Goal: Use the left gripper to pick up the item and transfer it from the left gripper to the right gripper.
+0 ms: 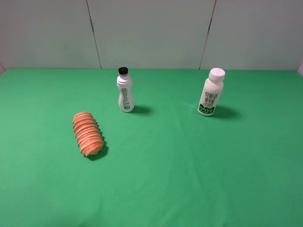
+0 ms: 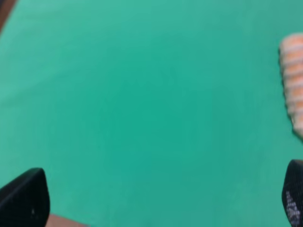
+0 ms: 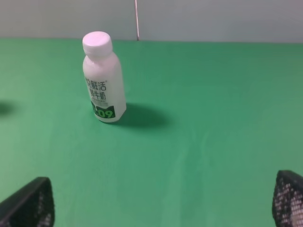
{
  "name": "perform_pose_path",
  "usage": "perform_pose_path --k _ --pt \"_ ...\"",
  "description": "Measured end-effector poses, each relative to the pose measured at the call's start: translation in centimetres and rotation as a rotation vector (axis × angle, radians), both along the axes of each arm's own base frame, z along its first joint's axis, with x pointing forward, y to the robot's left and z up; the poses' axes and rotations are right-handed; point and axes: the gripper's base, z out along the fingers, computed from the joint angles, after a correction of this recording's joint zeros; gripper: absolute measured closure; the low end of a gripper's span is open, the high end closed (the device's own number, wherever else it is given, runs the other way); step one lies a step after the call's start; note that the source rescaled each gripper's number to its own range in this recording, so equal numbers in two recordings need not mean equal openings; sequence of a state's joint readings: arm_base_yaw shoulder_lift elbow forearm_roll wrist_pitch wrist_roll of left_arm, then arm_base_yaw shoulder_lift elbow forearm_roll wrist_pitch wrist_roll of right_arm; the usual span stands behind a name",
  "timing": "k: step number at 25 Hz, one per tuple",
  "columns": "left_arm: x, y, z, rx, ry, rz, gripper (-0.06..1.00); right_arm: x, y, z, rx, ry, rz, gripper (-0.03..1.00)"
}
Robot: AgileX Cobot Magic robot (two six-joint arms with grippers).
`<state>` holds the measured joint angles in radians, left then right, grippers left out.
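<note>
I should go on moving my left gripper toward the roll's near end (image 1: 92,148) until both fingers are on either side of it, because my open fingers are lined up across the orange roll's narrow width (image 1: 88,134).
The item, an orange ribbed loaf-shaped roll (image 1: 88,134), lies on the green cloth at the left of the exterior high view. It also shows, blurred, at the edge of the left wrist view (image 2: 293,80). Neither arm shows in the exterior high view. My left gripper (image 2: 163,201) is open and empty over bare cloth, apart from the roll; only its two black fingertips (image 2: 26,198) show. My right gripper (image 3: 163,201) is open and empty, its fingertips (image 3: 31,203) at the frame's corners, well short of the white-capped bottle.
A white bottle with a black cap (image 1: 125,91) stands at the back middle. A white bottle with a white cap and green label (image 1: 211,92) stands at the back right, also in the right wrist view (image 3: 102,79). A grey wall (image 1: 151,33) backs the table.
</note>
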<state>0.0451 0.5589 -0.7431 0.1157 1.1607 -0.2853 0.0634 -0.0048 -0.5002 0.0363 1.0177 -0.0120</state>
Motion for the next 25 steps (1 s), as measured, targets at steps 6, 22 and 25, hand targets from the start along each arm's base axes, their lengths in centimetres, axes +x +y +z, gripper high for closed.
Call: perform_pose_path --k 6,22,25 --pt "5.1 -1.1 -1.7 -0.053 0.138 -0.072 -0.05 0.0 0.0 0.0 0.0 0.0 0.0 -0.03" --pt "14.1 -9.5 -9.9 -0.133 0.323 -0.118 -0.05 0.0 0.0 0.0 0.0 0.0 0.0 -0.03" --pt "14.6 -11.0 -11.7 -0.127 0.357 -0.082 -0.05 0.0 0.0 0.0 0.0 0.0 0.0 -0.03"
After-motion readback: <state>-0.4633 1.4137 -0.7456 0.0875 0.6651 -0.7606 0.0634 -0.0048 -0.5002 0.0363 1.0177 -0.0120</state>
